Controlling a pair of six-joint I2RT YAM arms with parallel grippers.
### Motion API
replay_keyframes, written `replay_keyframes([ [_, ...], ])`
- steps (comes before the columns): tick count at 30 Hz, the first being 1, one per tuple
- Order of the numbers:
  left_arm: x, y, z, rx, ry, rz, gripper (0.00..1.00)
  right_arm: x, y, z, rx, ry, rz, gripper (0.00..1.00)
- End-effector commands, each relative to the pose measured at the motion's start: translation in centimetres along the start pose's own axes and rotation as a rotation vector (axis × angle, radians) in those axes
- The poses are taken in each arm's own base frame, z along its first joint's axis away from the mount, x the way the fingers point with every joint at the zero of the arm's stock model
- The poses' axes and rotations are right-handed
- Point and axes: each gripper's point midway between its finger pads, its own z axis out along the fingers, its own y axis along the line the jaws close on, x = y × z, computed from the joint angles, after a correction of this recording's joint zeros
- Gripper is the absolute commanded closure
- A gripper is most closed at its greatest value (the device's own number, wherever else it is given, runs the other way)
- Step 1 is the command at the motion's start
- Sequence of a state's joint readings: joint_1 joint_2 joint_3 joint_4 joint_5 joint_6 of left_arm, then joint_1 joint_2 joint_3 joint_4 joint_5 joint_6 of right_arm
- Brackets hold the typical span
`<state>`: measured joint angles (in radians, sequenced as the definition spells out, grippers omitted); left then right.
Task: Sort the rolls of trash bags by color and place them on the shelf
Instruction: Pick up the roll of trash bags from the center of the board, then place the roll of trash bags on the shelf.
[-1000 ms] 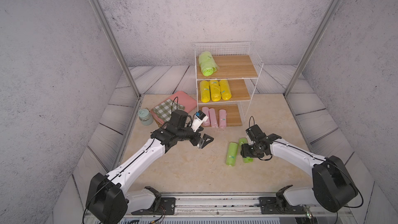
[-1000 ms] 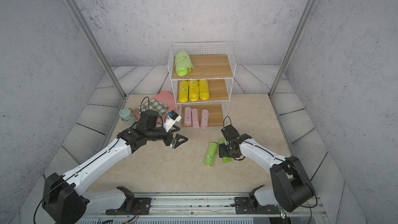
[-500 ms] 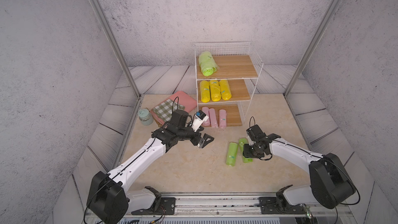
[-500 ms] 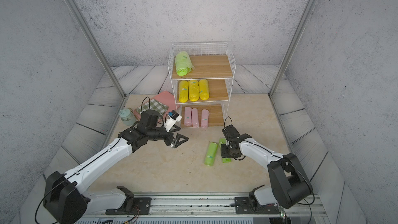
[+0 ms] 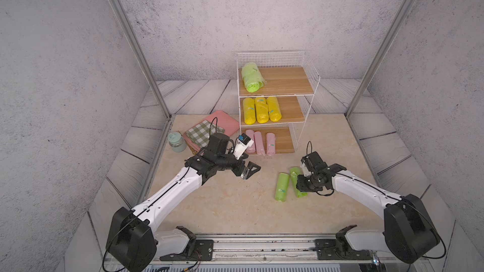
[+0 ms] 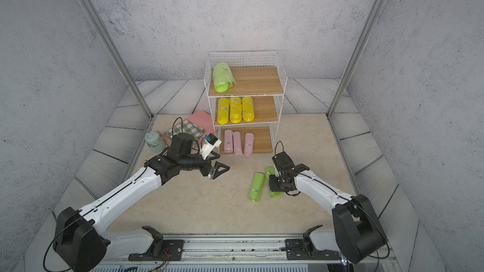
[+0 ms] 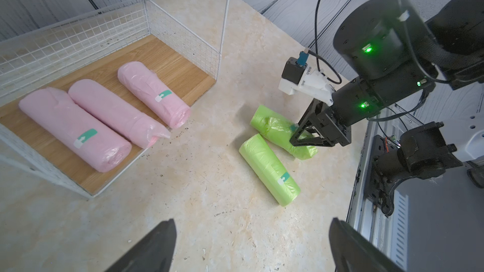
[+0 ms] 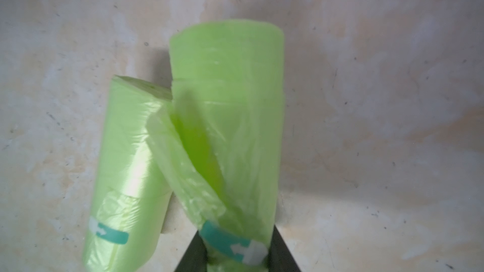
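My right gripper is holding the green roll's labeled end (image 8: 234,242), so I should go on carrying the roll with its far end first until it lies on the top board's open space (image 5: 274,78).
Two light green rolls are side by side in front of the shelf (image 5: 288,85). My right gripper (image 8: 235,255) is shut on the right roll (image 8: 230,100) near its teal label; this roll (image 5: 295,172) is lifted just off the floor. The other green roll (image 5: 281,186) lies free to its left. My left gripper (image 7: 251,231) hangs open and empty above bare floor, left of both rolls. On the shelf, a green roll (image 5: 251,80) is on the top board, three yellow rolls (image 5: 260,109) on the middle, and three pink rolls (image 5: 258,142) on the bottom.
A pink tray (image 5: 222,121) with a green-checked cloth (image 5: 203,133) lies left of the shelf, and a teal jar (image 5: 177,142) stands beside it. The arms' rail (image 5: 262,244) runs along the front edge. Metal posts stand at the back corners.
My right gripper's jaws have closed on the right green roll. My left arm has barely moved.
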<state>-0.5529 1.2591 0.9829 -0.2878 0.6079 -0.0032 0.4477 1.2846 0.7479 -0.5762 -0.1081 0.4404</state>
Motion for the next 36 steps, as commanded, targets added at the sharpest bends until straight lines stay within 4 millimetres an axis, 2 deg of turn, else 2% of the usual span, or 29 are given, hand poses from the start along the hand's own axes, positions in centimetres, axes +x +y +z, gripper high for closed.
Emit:
replay_keyframes([
  [1,-1.0,-0.8,-0.2,0.031,-0.026,0.016,0.03,-1.3,1.3,-2.7,-0.070,-0.103,-0.060,1.00],
  [7,-2.2,-1.5,-0.9,0.048,-0.056,0.032,0.03,-2.8,4.0,-7.5,-0.213,-0.282,-0.164,1.00],
  [16,-5.4,-2.7,-3.0,0.048,-0.136,0.089,0.03,-4.8,9.0,-15.4,-0.462,-0.514,-0.329,1.00],
  [21,-6.4,-3.0,-3.8,0.041,-0.154,0.106,0.03,-6.1,11.6,-19.6,-0.560,-0.590,-0.420,1.00],
  [29,-7.5,-3.0,-4.9,0.014,-0.183,0.120,0.03,-9.3,14.6,-24.8,-0.630,-0.693,-0.520,1.00],
  [36,-8.8,-2.7,-5.7,0.002,-0.207,0.108,0.03,-12.9,16.4,-28.2,-0.651,-0.767,-0.536,1.00],
])
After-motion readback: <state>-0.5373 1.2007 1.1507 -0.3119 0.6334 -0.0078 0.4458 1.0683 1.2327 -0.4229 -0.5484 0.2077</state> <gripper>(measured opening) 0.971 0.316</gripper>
